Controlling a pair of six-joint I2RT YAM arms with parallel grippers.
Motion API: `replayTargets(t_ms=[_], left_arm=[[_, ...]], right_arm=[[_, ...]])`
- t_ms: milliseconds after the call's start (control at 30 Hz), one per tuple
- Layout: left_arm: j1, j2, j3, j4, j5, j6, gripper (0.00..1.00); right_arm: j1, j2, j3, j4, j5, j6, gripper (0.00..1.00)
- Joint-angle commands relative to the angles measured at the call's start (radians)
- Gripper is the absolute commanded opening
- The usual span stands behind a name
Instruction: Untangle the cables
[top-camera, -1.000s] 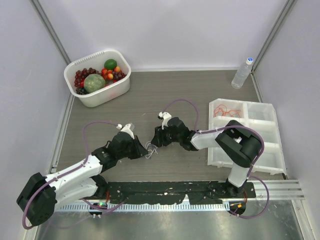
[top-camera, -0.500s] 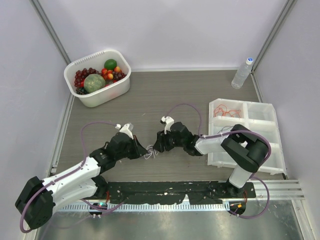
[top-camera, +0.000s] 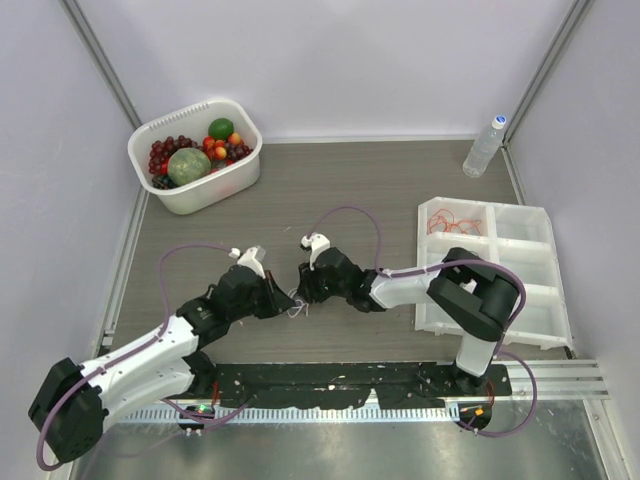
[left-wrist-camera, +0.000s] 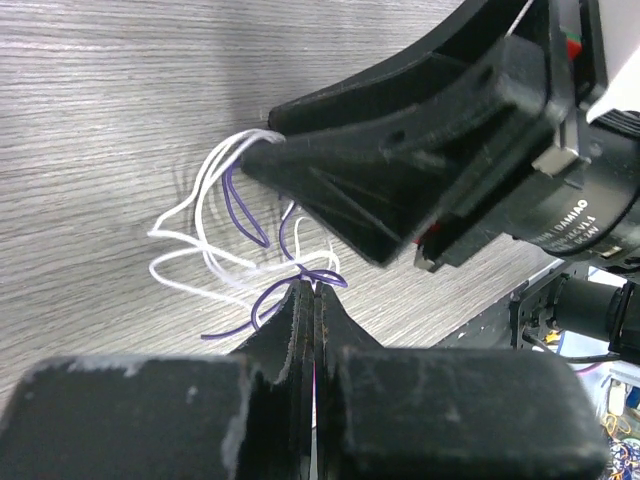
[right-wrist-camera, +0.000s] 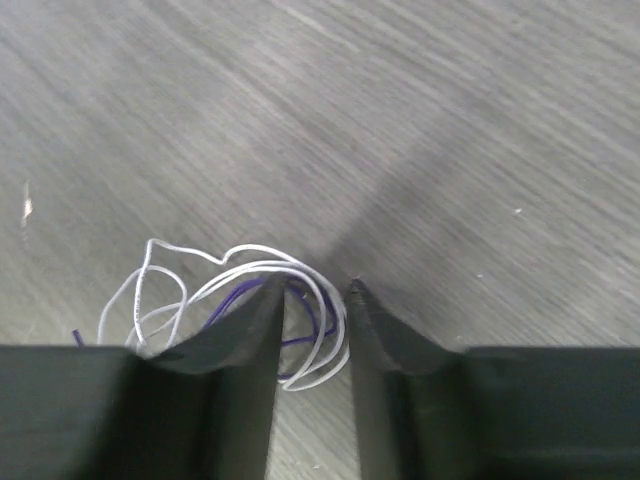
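The purple wire (left-wrist-camera: 290, 264) in my left gripper is tangled with white wires, so I should close my right gripper on the white loops (right-wrist-camera: 327, 305) and pull both grippers apart.
The cables (top-camera: 297, 303) are a small tangle of white and purple wires on the table between my two grippers. In the left wrist view my left gripper (left-wrist-camera: 307, 292) is shut on a purple strand (left-wrist-camera: 250, 305) at the tangle's near edge, and white loops (left-wrist-camera: 200, 255) spread beyond it. The right gripper's fingers (left-wrist-camera: 400, 180) press down into the far side of those loops. In the right wrist view my right gripper (right-wrist-camera: 313, 292) is open, with white loops (right-wrist-camera: 325, 340) and a purple strand lying in the gap between its tips.
A white compartment tray (top-camera: 530, 290) stands at the right, with red wires (top-camera: 450, 222) in its back-left cell. A white basket (top-camera: 240, 175) of fruit is at the back left. A clear bottle (top-camera: 484, 145) stands at the back right.
The left gripper has closed on the purple strand. The right gripper has moved left onto the tangle and its jaws have narrowed a little.
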Motion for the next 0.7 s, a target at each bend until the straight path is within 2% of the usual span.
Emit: replayTargets(t_ms=[0,33,133,233,300,467,667], left_arm=[[0.005,-0.042,0.055,-0.046,-0.006,0.015,0.00],[0.005,-0.056,0.066,-0.066,-0.017,0.023,0.00],[0.005,-0.120,0.109,-0.141,-0.045,0.050,0.00],[0.005,-0.209,0.168,-0.229,-0.126,0.101,0.00],[0.005,-0.257,0.222,-0.311,-0.195,0.144,0.00],[0.005,-0.379,0.414,-0.465,-0.365,0.207,0.00],[0.005,-0.527,0.535,-0.442,-0.476,0.255,0.00]], right_arm=[[0.008,0.033,0.022,-0.105,0.195,-0.004,0.30],[0.006,0.022,0.014,-0.095,0.203,0.010,0.25],[0.008,-0.013,-0.014,-0.084,0.253,0.033,0.20],[0.006,-0.047,-0.012,-0.134,0.328,0.065,0.08],[-0.001,-0.061,-0.014,-0.166,0.377,0.091,0.05],[-0.029,-0.110,-0.063,-0.210,0.457,0.153,0.01],[-0.095,-0.209,-0.152,-0.228,0.480,0.199,0.01]])
